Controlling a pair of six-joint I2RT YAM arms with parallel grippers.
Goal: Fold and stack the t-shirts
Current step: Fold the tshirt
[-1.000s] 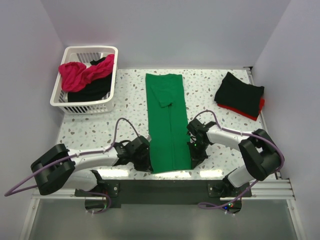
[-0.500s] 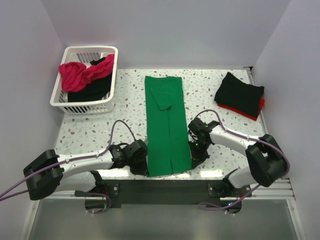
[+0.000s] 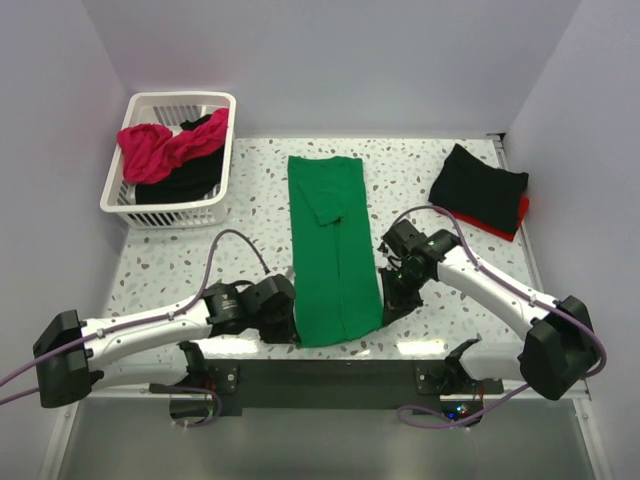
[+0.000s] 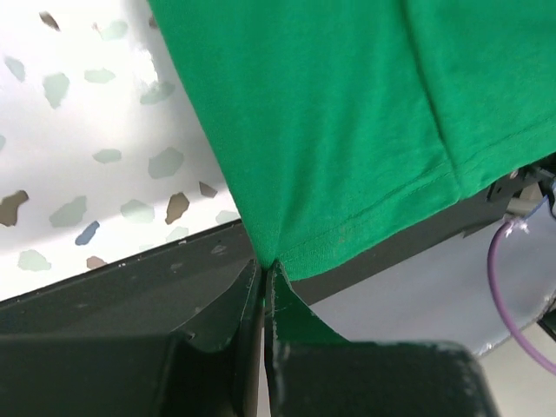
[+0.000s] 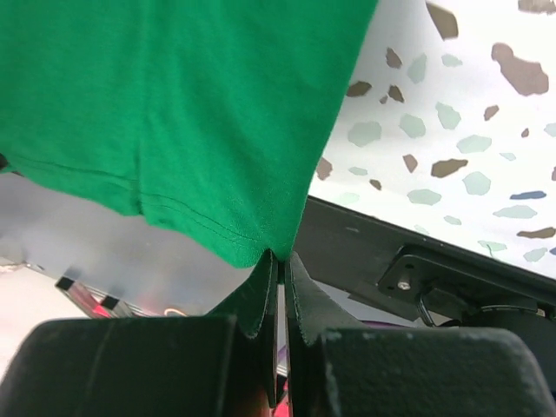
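Both my grippers are holding the green t-shirt's near hem (image 3: 343, 339) by its corners, so they should go on moving it together toward the folded sleeve (image 3: 328, 211) until the hem lies on top of the shirt.
A bright green t-shirt (image 3: 335, 250) lies as a long narrow strip down the middle of the speckled table (image 3: 250, 210), one sleeve folded on top near the far end. My left gripper (image 3: 293, 328) is shut on its near left corner (image 4: 287, 248). At the near right corner (image 5: 261, 239), my right gripper (image 3: 386, 308) is shut too. Both wrist views show the hem pinched in the jaws and held up above the table, near its front edge. A folded black t-shirt (image 3: 480, 185) rests on a red one (image 3: 520, 212) at the back right.
A white slatted basket (image 3: 125, 205) stands at the back left, holding a magenta-pink shirt (image 3: 150, 150) and a black one (image 3: 190, 170). The black front rail (image 3: 320, 375) runs under the shirt's near hem. White walls close in the left, back and right sides.
Both arms have stretched out higher and wider while keeping their grip. The green shirt has slid a little toward the front edge and slightly left.
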